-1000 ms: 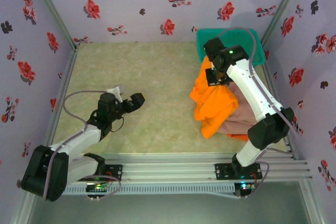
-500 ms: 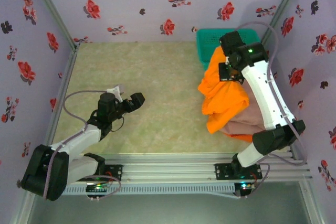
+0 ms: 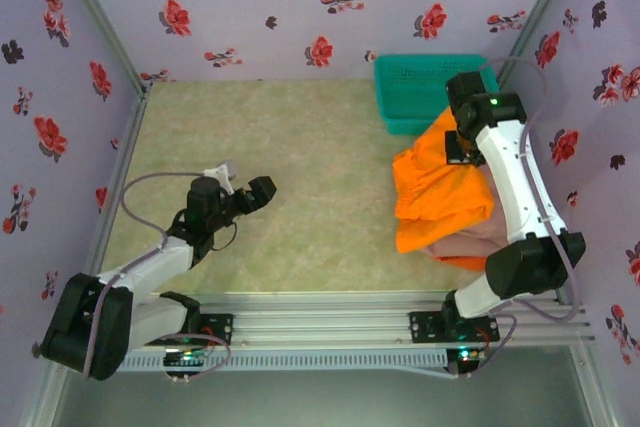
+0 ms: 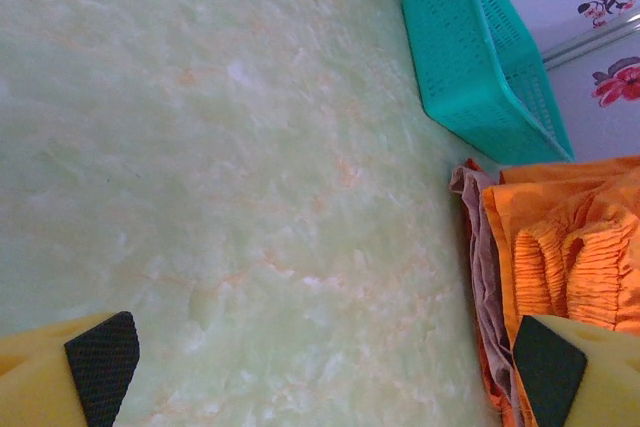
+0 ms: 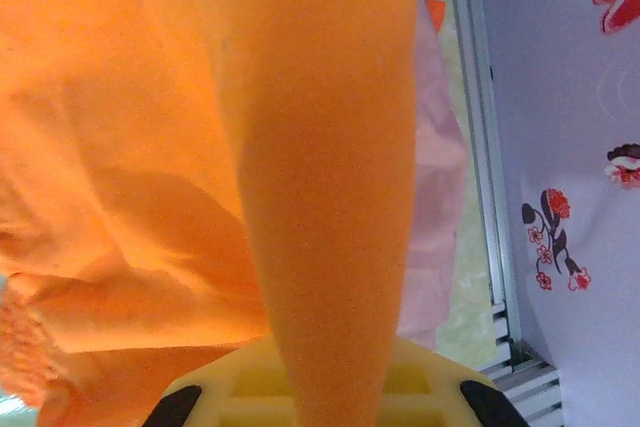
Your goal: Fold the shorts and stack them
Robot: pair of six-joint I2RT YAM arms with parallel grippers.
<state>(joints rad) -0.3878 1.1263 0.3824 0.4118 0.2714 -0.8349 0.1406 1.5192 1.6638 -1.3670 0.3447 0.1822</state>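
The orange shorts' far edge (image 3: 438, 133) hangs tight beside the uncovered pink-beige shorts (image 3: 496, 215), so the robot's right gripper should keep pulling it across until it covers them, and then let go.
A pair of bright orange shorts (image 3: 440, 187) lies draped over a pile at the right of the table, and my right gripper (image 3: 461, 150) is shut on its far edge near the basket. In the right wrist view a taut fold of the orange shorts (image 5: 320, 197) rises straight out of the right gripper (image 5: 325, 402). Dusty pink-beige shorts (image 3: 478, 237) lie underneath, also pink-beige shorts (image 5: 435, 177) past the fold. An orange edge (image 3: 458, 263) shows below them. My left gripper (image 3: 246, 191) hovers open over bare table at the left; its pads (image 4: 100, 367) stand wide apart, the left gripper (image 4: 325, 377) holding nothing.
A teal mesh basket (image 3: 420, 87) stands at the back right, just behind the pile; in the left wrist view the basket (image 4: 490, 57) is beside the orange shorts (image 4: 575, 247). Floral walls close in on three sides. A metal rail (image 3: 380, 312) runs along the near edge.
My right gripper has carried the orange shorts' edge to the right, toward the right wall, spreading the cloth over the pink-beige pair. The left arm has stayed still.
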